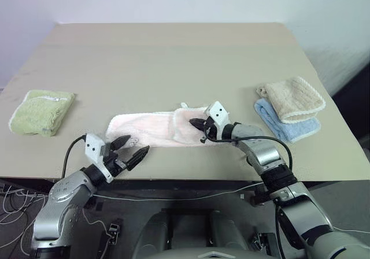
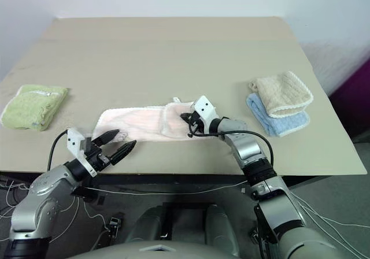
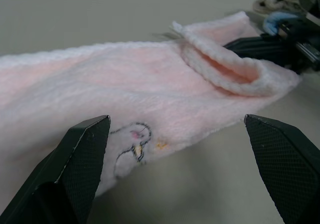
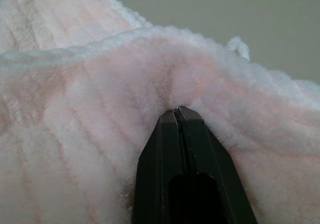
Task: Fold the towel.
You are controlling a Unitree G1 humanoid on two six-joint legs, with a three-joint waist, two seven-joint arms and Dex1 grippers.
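Note:
My left gripper points at the printed figure (image 1: pixel 133 141), inward of the pale pink towel's flat end, so it should back off and take that end's near corner (image 1: pixel 108 137).
The pale pink towel (image 1: pixel 150 129) lies on the table (image 1: pixel 173 56) near its front edge, with its right end doubled over toward the middle. My right gripper (image 1: pixel 196 123) is at that folded right end, shut and empty, its closed tips (image 4: pixel 179 111) pressing on the towel (image 4: pixel 100 109). My left gripper (image 1: pixel 137 144) stands open just off the towel's near left corner, pointing at the small printed figure (image 3: pixel 131 146) on the cloth. Nothing is between its fingers (image 3: pixel 85 154).
A light green folded towel (image 1: pixel 41 111) lies at the left edge of the table. At the right, a beige folded towel (image 1: pixel 292 97) rests on a blue one (image 1: pixel 289 126). Cables (image 1: pixel 173 196) hang below the front edge.

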